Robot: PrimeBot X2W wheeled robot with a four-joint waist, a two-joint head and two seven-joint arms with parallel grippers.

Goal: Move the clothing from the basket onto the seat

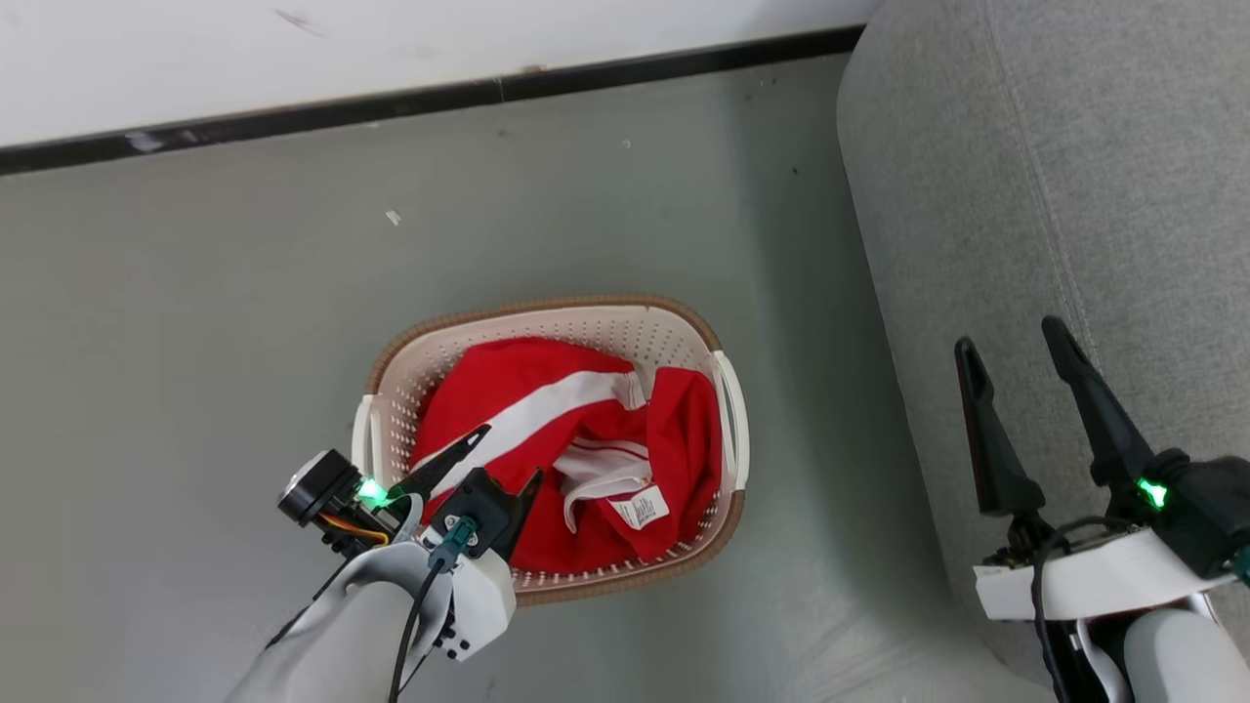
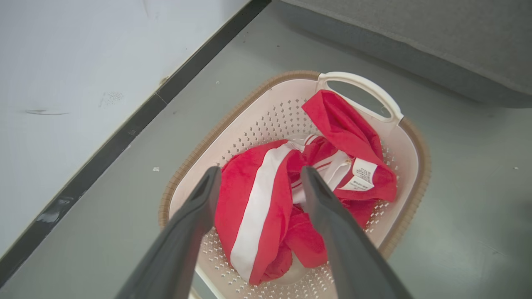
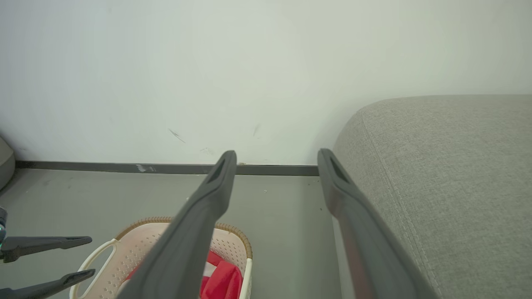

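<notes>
I expect the broad-striped fold [image 1: 546,406], which lies on top of the thin white bands [image 1: 611,450] near the tag, to leave the tagged piece behind when I lift it.
The red clothing [image 1: 562,444] with a broad white stripe and a white tag lies crumpled inside the cream basket [image 1: 625,317] on the floor. My left gripper [image 1: 508,454] hovers open above the basket's near-left part, its fingers [image 2: 199,207] spread over the striped fold [image 2: 257,207] without touching it. The basket [image 2: 266,108] has a white side handle. My right gripper [image 1: 1016,342] stands open over the front edge of the grey seat [image 1: 1074,176], holding nothing. In the right wrist view the gripper [image 3: 276,158] points at the wall, with the seat [image 3: 457,166] on its right and the basket [image 3: 137,236] at lower left.
A white wall [image 1: 293,49] with a black baseboard [image 1: 439,98] runs behind the basket. Grey floor [image 1: 195,342] surrounds the basket, with a strip of floor between it and the seat. My left gripper's fingers [image 3: 50,243] show at the left edge of the right wrist view.
</notes>
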